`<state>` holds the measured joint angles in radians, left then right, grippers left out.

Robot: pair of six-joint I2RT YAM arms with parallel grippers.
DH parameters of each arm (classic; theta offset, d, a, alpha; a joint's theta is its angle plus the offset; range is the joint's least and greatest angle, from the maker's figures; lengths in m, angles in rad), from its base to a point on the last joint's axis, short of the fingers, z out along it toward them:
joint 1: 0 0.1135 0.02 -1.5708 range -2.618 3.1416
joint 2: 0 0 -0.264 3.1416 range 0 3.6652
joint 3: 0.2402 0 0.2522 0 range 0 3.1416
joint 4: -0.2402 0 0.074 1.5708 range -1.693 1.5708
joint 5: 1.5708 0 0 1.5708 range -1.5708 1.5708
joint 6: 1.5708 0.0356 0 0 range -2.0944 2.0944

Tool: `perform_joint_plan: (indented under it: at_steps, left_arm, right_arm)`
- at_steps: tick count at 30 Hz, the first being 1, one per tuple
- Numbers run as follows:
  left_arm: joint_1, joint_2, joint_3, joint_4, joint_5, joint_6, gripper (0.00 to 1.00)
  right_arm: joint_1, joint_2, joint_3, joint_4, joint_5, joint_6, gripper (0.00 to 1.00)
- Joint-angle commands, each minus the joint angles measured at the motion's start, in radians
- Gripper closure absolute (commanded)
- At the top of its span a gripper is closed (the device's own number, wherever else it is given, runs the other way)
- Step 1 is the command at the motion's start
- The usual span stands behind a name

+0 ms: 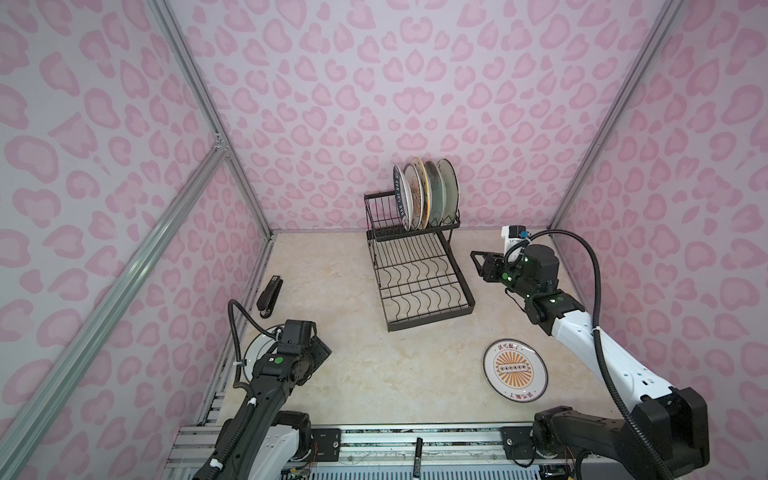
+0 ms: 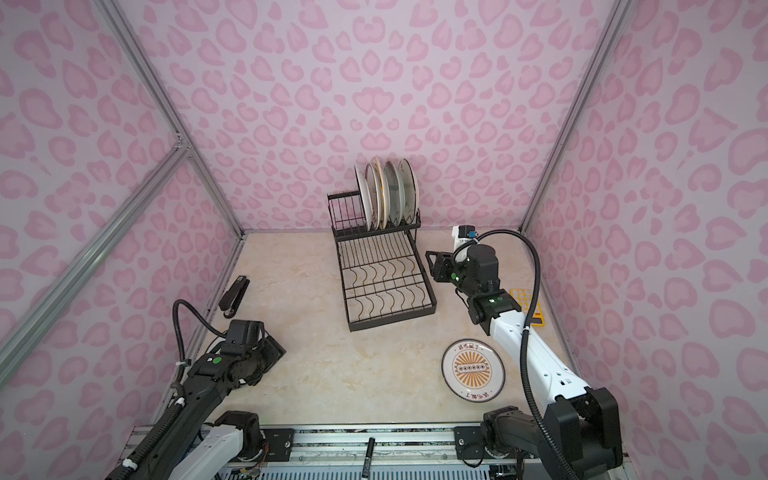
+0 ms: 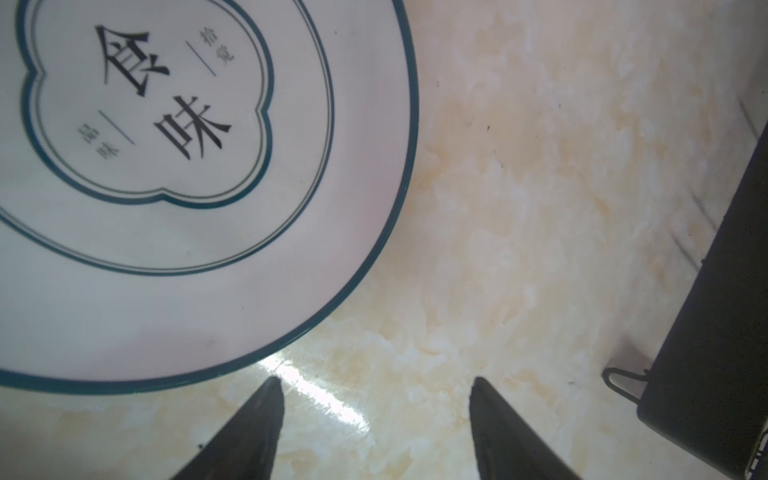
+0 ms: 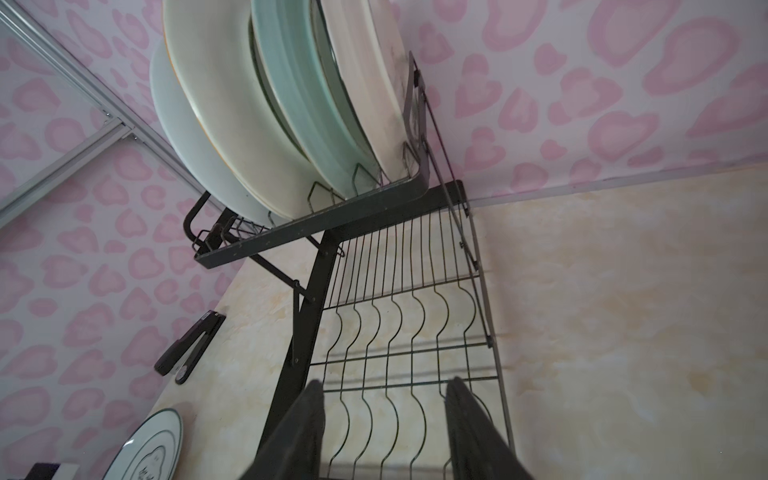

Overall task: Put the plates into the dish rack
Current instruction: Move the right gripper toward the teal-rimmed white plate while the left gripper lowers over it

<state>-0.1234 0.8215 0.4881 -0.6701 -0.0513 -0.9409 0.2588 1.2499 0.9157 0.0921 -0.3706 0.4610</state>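
Note:
I should first slide the white plate (image 1: 260,349) toward the open middle (image 1: 344,356) with my left gripper, because the plate is close to the side and far from my right gripper.
The black wire dish rack (image 1: 431,318) (image 2: 392,319) stands at the back middle, with several plates (image 1: 428,195) (image 2: 384,195) upright in its upper tier. Its slotted lower tray holds nothing. An orange-sunburst plate (image 1: 515,371) (image 2: 473,371) lies flat at the front right. A white plate with a teal rim and dark characters (image 3: 166,187) (image 1: 257,353) lies at the front left, mostly under my left arm. My left gripper (image 3: 376,384) is open just beside that plate's rim, over bare table. My right gripper (image 4: 384,384) (image 1: 478,259) is open and empty, by the rack's right side.
A black stapler (image 1: 269,296) (image 3: 715,332) lies by the left wall, close to the white plate. A yellow calculator (image 2: 528,305) sits behind my right arm. A black marker (image 1: 417,455) rests on the front rail. A white device (image 1: 513,237) is fixed to my right wrist.

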Motion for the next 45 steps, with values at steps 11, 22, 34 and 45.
perform_joint_plan:
  at_steps: [11,22,34,45]
  left_arm:
    - [0.164,0.025,0.073,0.008,0.082,0.132,0.27]
    - [0.246,0.127,0.125,-0.062,0.088,0.258,0.27]
    - [0.246,0.257,0.083,0.07,0.16,0.286,0.28]
    - [0.246,0.416,0.179,0.107,0.148,0.368,0.29]
  right_arm:
    - [0.448,0.205,-0.068,0.332,0.037,0.324,0.52]
    - [0.621,0.435,0.061,0.427,0.01,0.409,0.53]
    - [0.625,0.431,0.063,0.394,0.028,0.375,0.53]
    - [0.619,0.43,0.055,0.387,0.029,0.376,0.53]
